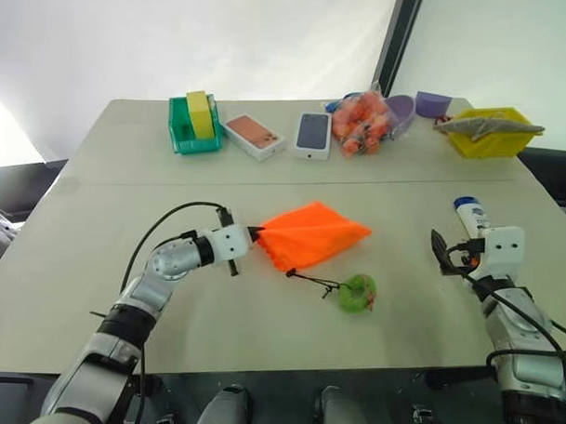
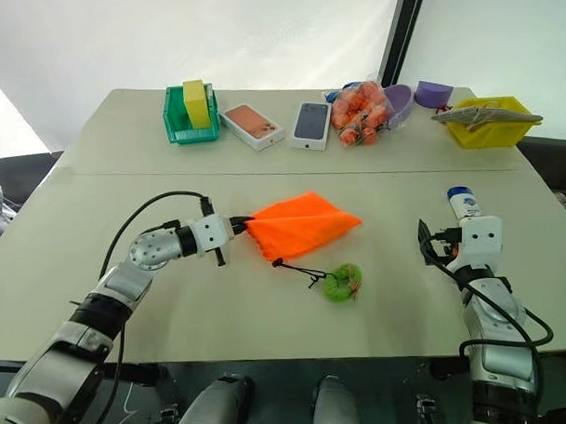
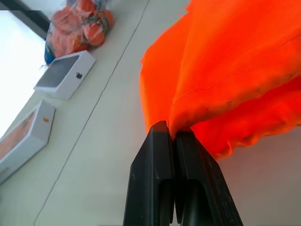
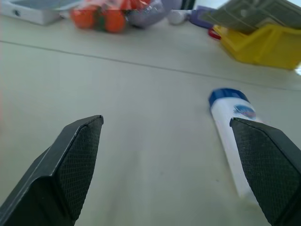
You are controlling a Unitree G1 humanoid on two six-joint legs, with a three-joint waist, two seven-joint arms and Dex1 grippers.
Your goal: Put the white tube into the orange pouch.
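Next, my left gripper turns the orange pouch's opening toward the white tube before my right gripper puts the tube in, because the opening faces my left gripper's arm.
The orange pouch lies near the middle of the table, its left edge held up off the tabletop. Its black cord runs to a green fuzzy ball nearer to me. My left gripper is shut on the pouch's left edge; in the left wrist view the fingers pinch a fold of the orange fabric. The white tube, with a blue end and blue label, lies on the table at the right. My right gripper stands open just short of it, and the tube lies close to one finger, apart from it.
Along the far edge stand a green bin with a yellow block, two phone boxes, a clear bag of orange items, a purple thing and a yellow bin. Bare tabletop separates pouch and tube.
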